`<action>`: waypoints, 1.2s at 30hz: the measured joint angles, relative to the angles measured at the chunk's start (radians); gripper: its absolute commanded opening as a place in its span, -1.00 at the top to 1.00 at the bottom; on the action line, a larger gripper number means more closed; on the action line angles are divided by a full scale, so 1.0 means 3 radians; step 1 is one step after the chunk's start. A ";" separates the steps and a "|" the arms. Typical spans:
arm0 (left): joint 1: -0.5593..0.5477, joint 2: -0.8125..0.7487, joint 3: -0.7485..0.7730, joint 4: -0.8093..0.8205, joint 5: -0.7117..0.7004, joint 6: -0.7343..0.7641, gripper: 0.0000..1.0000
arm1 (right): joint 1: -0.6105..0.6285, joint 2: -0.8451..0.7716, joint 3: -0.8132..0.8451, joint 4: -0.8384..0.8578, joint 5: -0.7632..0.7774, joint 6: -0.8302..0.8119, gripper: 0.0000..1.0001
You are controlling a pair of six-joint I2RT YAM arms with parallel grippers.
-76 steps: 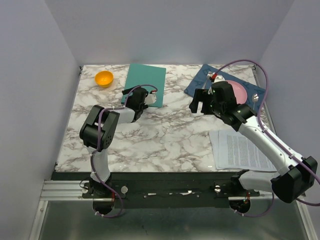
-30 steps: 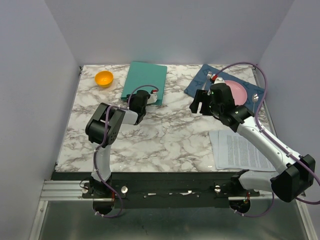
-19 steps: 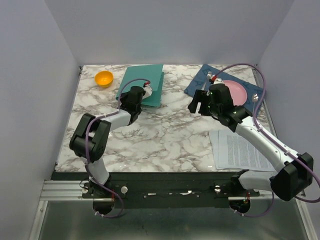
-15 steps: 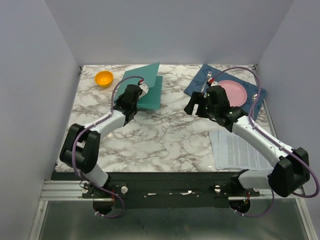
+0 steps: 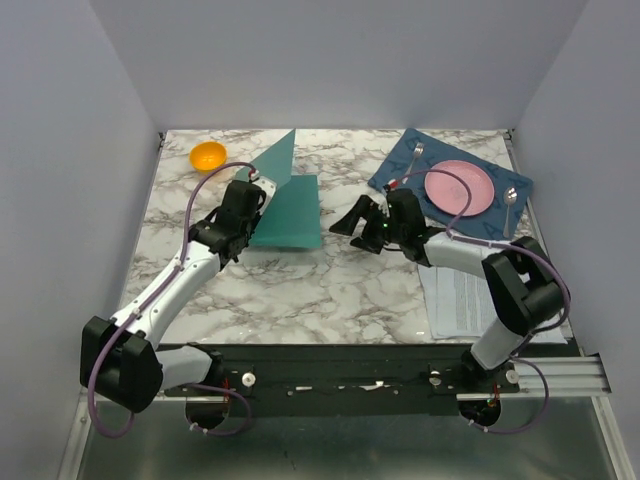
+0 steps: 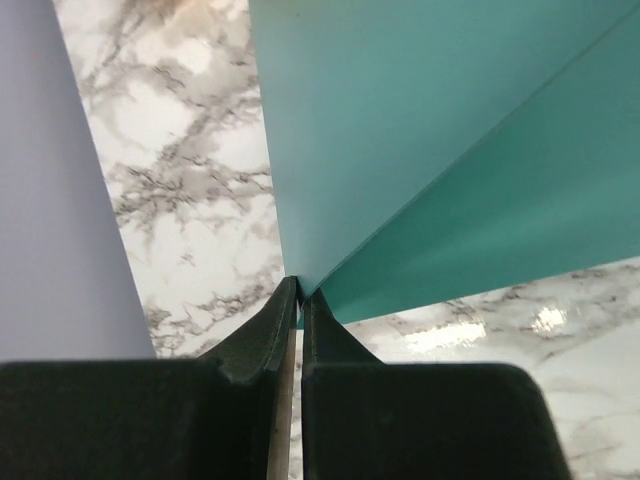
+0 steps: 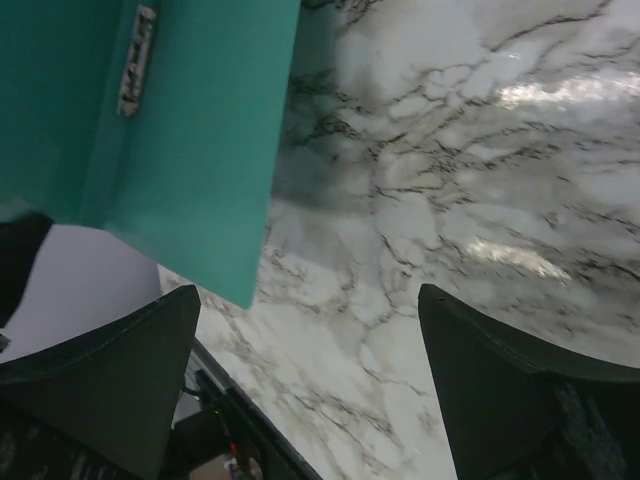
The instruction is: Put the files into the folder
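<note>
The cover (image 5: 276, 160) stands on edge in my left gripper, so my right gripper should take the lower leaf's free edge (image 5: 318, 215) and spread the folder flat beside the files.
The teal folder (image 5: 292, 215) is open at the back left of the table, its lower leaf lifted off the marble and its cover (image 5: 277, 160) raised on edge. My left gripper (image 5: 247, 196) is shut on the cover's corner; in the left wrist view the fingertips (image 6: 298, 292) pinch the cover (image 6: 400, 120) above the lower leaf (image 6: 520, 230). My right gripper (image 5: 358, 222) hangs open just right of the folder, low over the marble. Its wrist view shows the folder (image 7: 190, 150) to the left of its jaws (image 7: 308, 300), which hold nothing. The files (image 5: 470, 300) lie at the front right, partly under the right arm.
An orange bowl (image 5: 208, 157) sits at the back left. A dark blue placemat (image 5: 400, 168) at the back right carries a pink plate (image 5: 458, 187), a fork (image 5: 417, 152) and a spoon (image 5: 511, 200). Walls enclose the left, back and right sides.
My left gripper pinched the folder's cover and swung it up and leftward, opening the folder. The right arm dropped and moved left toward the folder, its jaws staying open.
</note>
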 measured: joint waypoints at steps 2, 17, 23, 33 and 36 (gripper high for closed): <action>-0.0001 -0.0023 -0.0015 -0.0122 0.0055 -0.0079 0.80 | 0.0041 0.0188 0.0032 0.0282 -0.0107 0.0205 -0.96; 0.0000 -0.0276 -0.0075 -0.0511 0.0210 -0.0315 0.80 | 0.0252 0.1204 0.0470 0.1011 -0.0402 0.0865 -0.78; 0.0000 -0.0294 -0.0075 -0.0607 0.0304 -0.0383 0.77 | 0.0268 0.1218 0.0496 0.1194 -0.0444 0.0985 -0.44; -0.0001 -0.0539 -0.0075 -0.0726 0.0699 -0.0393 0.50 | 0.0298 0.1152 0.0652 0.1067 -0.0456 0.0928 0.89; -0.0001 -0.0641 -0.0074 -0.0746 0.0867 -0.0403 0.48 | 0.0298 0.0866 0.0651 0.0538 -0.0332 0.0650 0.99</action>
